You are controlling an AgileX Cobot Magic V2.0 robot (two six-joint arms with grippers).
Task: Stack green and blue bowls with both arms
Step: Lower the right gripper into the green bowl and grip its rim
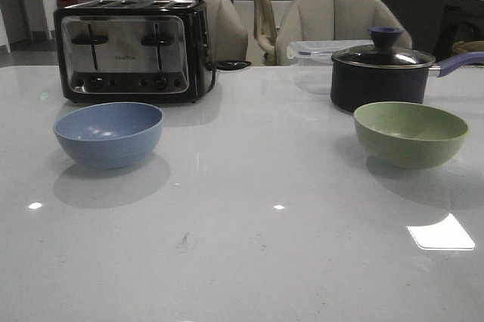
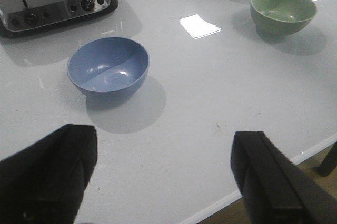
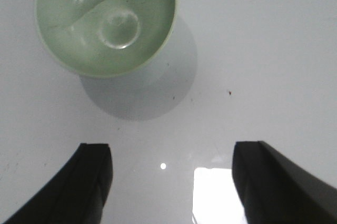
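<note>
My right gripper is to bring the green bowl (image 1: 411,137) to the table's middle (image 1: 255,202) before my left gripper takes the blue bowl, since the two bowls stand far apart.
The dusty blue bowl (image 1: 109,134) stands upright on the white table (image 1: 249,254) at the left. The pale green bowl (image 1: 411,134) stands upright at the right. Both are empty and far apart. No arm shows in the front view. In the left wrist view my left gripper (image 2: 166,169) is open and empty, above the table near its front edge, short of the blue bowl (image 2: 108,66); the green bowl (image 2: 283,7) lies far off. In the right wrist view my right gripper (image 3: 171,176) is open and empty, short of the green bowl (image 3: 105,21).
A black-and-steel toaster (image 1: 130,48) stands behind the blue bowl. A dark saucepan with a glass lid (image 1: 382,72) stands just behind the green bowl, its handle pointing right. A clear lidded box (image 1: 318,54) is on the table near its back edge, and chairs are behind the table.
</note>
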